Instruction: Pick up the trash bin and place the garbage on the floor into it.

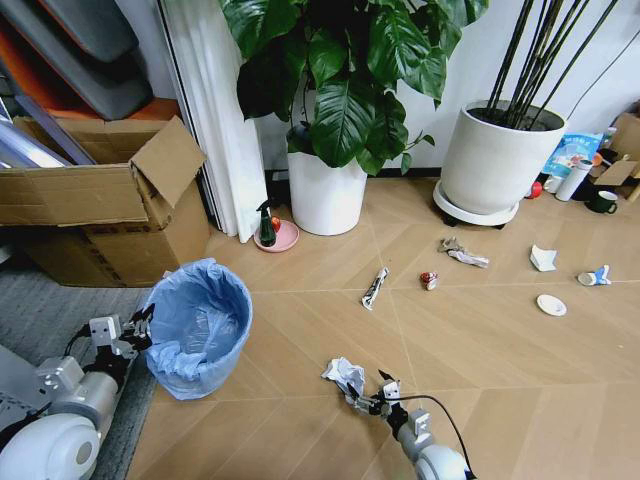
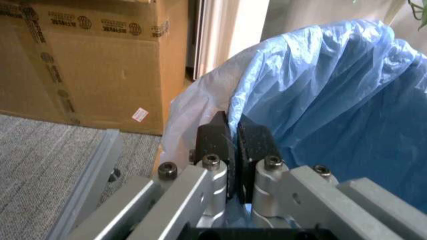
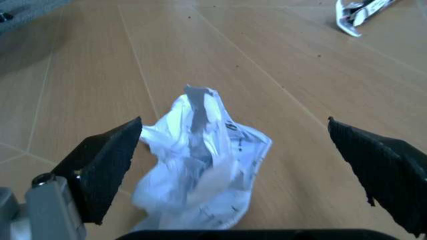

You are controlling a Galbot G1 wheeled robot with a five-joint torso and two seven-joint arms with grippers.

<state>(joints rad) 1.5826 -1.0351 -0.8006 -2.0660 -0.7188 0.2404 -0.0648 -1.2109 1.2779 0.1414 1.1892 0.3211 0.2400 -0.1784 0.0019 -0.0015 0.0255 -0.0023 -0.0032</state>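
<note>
The crumpled white paper (image 1: 345, 376) has thin, loose folds standing up, so it should pinch flat in my right gripper and flare around the fingers when I lift it.
The trash bin (image 1: 198, 325), lined with a crinkled light-blue bag, stands on the floor (image 1: 300, 330) beside the grey mat. My left gripper (image 1: 140, 325) is shut on its rim; in the left wrist view the fingers (image 2: 213, 137) pinch the bag edge of the bin (image 2: 333, 100). My right gripper (image 1: 365, 395) is low over the tiles, open around a crumpled white paper (image 1: 343, 375). In the right wrist view that paper (image 3: 200, 170) lies between the spread fingers (image 3: 107, 160). More garbage lies farther off: a torn wrapper (image 1: 375, 287), a small red scrap (image 1: 429, 280), a white disc (image 1: 551, 305), a blue-and-white packet (image 1: 595, 278).
An open cardboard box (image 1: 100, 200) stands behind the bin. Two large white plant pots (image 1: 325, 190) (image 1: 490, 155) line the wall, with a spray bottle in a pink dish (image 1: 270, 232) between box and pot. Cups (image 1: 603, 200) sit at the far right.
</note>
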